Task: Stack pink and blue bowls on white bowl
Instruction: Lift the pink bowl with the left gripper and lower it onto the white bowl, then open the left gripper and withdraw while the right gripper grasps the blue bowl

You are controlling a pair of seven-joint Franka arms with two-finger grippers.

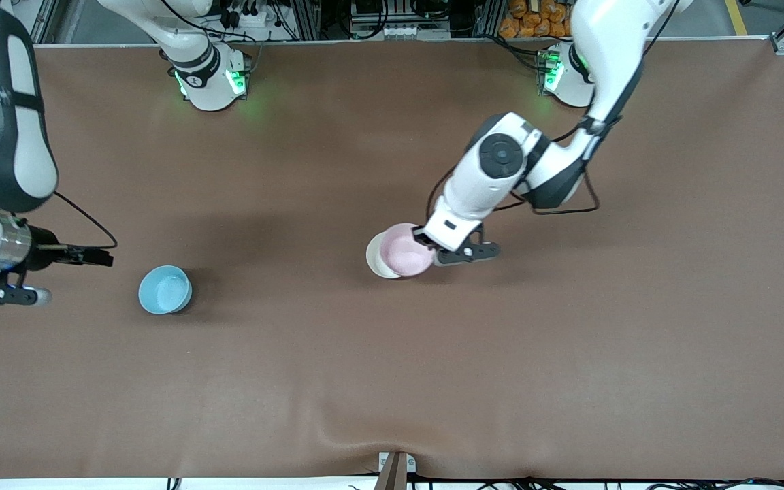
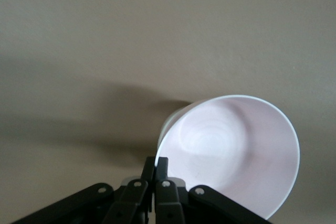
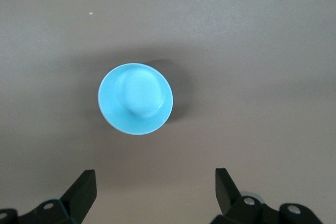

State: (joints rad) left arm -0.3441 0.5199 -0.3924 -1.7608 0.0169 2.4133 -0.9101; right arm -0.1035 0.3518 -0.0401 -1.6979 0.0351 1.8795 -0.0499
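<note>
My gripper will lower the blue bowl (image 1: 165, 290) into the pink bowl, and the blue bowl should fit inside it nearly rim to rim, because its bottom (image 3: 140, 92) is narrower than its opening.
My left gripper (image 1: 427, 246) is shut on the rim of the pale pink bowl (image 1: 403, 253) and holds it tilted over the white bowl (image 1: 372, 258) in the middle of the table. Only an edge of the white bowl shows under it. In the left wrist view the fingers (image 2: 161, 165) pinch the pink bowl's (image 2: 231, 153) rim, and a sliver of the white bowl (image 2: 169, 125) shows beneath. I cannot tell whether the two bowls touch. The sky-blue bowl (image 1: 165, 290) stands upright alone toward the right arm's end. My right gripper (image 1: 7, 295) is open and empty over the table beside it. The right wrist view shows the blue bowl (image 3: 135, 98) ahead of the open gripper (image 3: 155, 182).
The brown table cover (image 1: 392, 381) has a small ripple at its edge nearest the front camera. The two arm bases (image 1: 211, 82) stand along the table's edge farthest from that camera.
</note>
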